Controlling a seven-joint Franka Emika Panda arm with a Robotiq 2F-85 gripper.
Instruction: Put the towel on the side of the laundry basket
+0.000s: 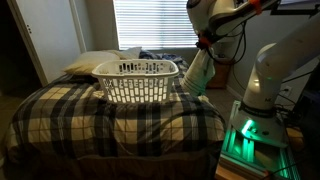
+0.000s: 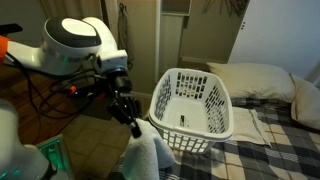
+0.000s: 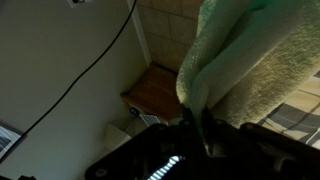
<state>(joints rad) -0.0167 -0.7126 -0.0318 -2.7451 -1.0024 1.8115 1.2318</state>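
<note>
My gripper is holding the towel, and the towel's lower end hangs below the laundry basket's rim, so I should raise the towel higher before I swing it over the basket's side.
A white towel hangs from my gripper beside the bed, next to the white laundry basket. In an exterior view the towel drapes down below the gripper, left of the basket. In the wrist view the towel fills the upper right, pinched between the dark fingers. The gripper is shut on the towel, which hangs clear of the basket.
The basket stands on a plaid bed with pillows behind it. The robot base stands beside the bed. A window with blinds is at the back. Tiled floor and a cable show below.
</note>
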